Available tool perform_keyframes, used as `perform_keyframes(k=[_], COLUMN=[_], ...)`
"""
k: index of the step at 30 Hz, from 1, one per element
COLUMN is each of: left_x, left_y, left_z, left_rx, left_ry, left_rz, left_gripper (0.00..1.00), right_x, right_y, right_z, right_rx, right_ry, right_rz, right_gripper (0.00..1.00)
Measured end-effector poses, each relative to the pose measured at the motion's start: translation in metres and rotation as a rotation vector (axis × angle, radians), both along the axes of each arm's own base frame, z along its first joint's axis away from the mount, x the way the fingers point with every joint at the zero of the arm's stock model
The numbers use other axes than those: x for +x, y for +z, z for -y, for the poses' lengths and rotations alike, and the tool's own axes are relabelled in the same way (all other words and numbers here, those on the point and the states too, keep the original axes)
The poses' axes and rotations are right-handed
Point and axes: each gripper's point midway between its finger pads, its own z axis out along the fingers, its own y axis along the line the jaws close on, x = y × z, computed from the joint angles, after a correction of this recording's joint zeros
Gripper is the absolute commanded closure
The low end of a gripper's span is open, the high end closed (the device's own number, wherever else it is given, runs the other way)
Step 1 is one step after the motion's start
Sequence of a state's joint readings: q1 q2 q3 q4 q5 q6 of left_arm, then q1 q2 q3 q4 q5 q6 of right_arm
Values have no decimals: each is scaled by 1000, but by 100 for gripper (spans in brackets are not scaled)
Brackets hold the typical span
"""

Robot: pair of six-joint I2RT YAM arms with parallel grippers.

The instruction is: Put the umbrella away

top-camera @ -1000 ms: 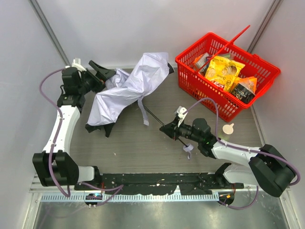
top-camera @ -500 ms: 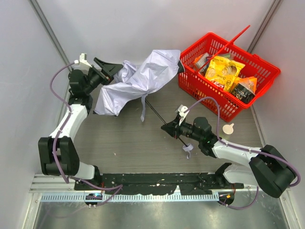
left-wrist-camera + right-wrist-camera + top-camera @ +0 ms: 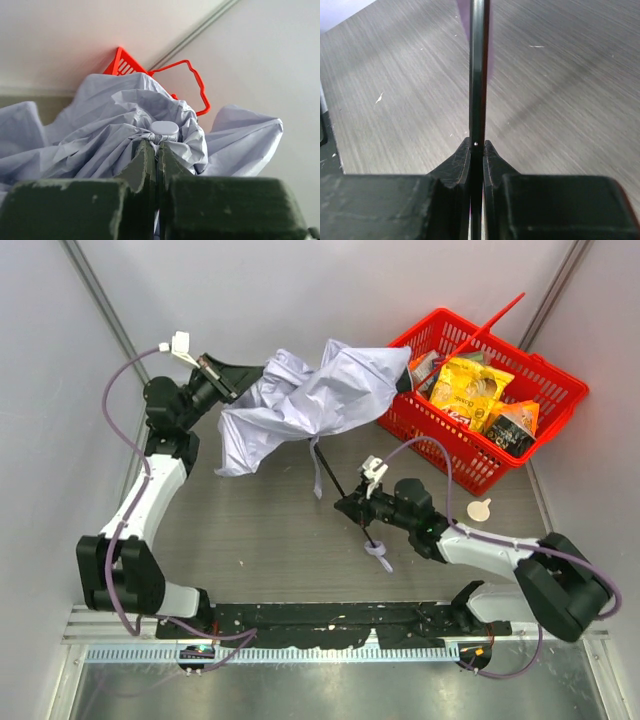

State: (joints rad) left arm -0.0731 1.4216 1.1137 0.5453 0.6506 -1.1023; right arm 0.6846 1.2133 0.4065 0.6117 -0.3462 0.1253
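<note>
My left gripper needs to bring the top cap inward so that my right gripper can grab the gathered fabric (image 3: 192, 134) beside it, because the canopy flares (image 3: 396, 368) against the red basket.
The umbrella (image 3: 320, 395) is a crumpled heap of pale lavender fabric at the back of the table, its right end touching the red basket (image 3: 432, 432). Its thin black shaft (image 3: 327, 472) runs down to my right gripper (image 3: 347, 506), which is shut on it. The wrist view shows the shaft (image 3: 477, 75) pinched between the jaws of the right gripper (image 3: 476, 145). The loop strap (image 3: 380, 555) hangs below that gripper; the handle end shows there too. My left gripper (image 3: 250, 373) reaches into the canopy's left side. In its wrist view the left gripper (image 3: 155, 147) is shut on gathered fabric just under the round top cap (image 3: 164, 128).
The red basket at the back right holds yellow snack bags (image 3: 468, 390) and a dark packet (image 3: 515, 428), and its handle (image 3: 492, 318) sticks up. A small pale round thing (image 3: 480, 509) lies on the table behind my right arm. Grey walls close in on both sides.
My left gripper has gone from open to shut on the canopy fabric. The canopy has shifted right and back, up against the basket. My right gripper has edged left with the shaft.
</note>
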Motion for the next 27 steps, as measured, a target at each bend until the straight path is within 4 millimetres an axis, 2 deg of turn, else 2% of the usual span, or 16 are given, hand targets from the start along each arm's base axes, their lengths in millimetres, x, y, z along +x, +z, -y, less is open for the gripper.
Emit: perform_keyframes(k=[3, 5, 8, 9, 10, 12, 13, 15, 17, 18, 20, 21, 23, 25, 27], left_x=[-17, -39, -81, -95, -107, -130, -135, -142, -139, -134, -123, -113, -96, -83, -70], left_y=[40, 75, 122, 133, 139, 143, 137, 121, 100, 85, 55, 35, 10, -10, -19], left_z=[13, 28, 45, 46, 45, 42, 42, 42, 48, 51, 56, 60, 66, 70, 73], left_rx=[86, 159, 236, 257, 272, 303, 320, 351, 383, 404, 447, 475, 510, 538, 564], left_ry=[5, -2, -5, 8, 19, 37, 41, 38, 38, 39, 42, 40, 44, 50, 59], left_rz=[118, 223, 375, 421, 451, 503, 502, 489, 460, 436, 377, 333, 268, 209, 154], left_gripper=[100, 100, 100, 100, 100, 100, 100, 100, 100, 100, 100, 100, 100, 100, 100], right_x=[16, 35, 64, 73, 84, 104, 111, 117, 116, 111, 100, 91, 72, 66, 70], right_y=[-4, -2, 15, 21, 28, 36, 36, 32, 23, 15, -6, -20, -42, -48, -42], right_z=[-14, -28, -56, -64, -74, -86, -88, -85, -79, -73, -59, -49, -30, -20, -17], right_rx=[-31, -30, 11, 28, 52, 104, 130, 162, 178, 182, 166, 148, 112, 83, 83], right_ry=[-19, -47, -64, -72, -83, -123, -149, -185, -209, -223, -248, -262, -284, -299, -318], right_rz=[2, 29, 107, 126, 145, 136, 118, 82, 51, 30, -26, -57, -114, -144, -162], right_gripper=[98, 90, 79, 71, 68, 52, 43, 36, 31, 25, 22, 21, 20, 20, 20])
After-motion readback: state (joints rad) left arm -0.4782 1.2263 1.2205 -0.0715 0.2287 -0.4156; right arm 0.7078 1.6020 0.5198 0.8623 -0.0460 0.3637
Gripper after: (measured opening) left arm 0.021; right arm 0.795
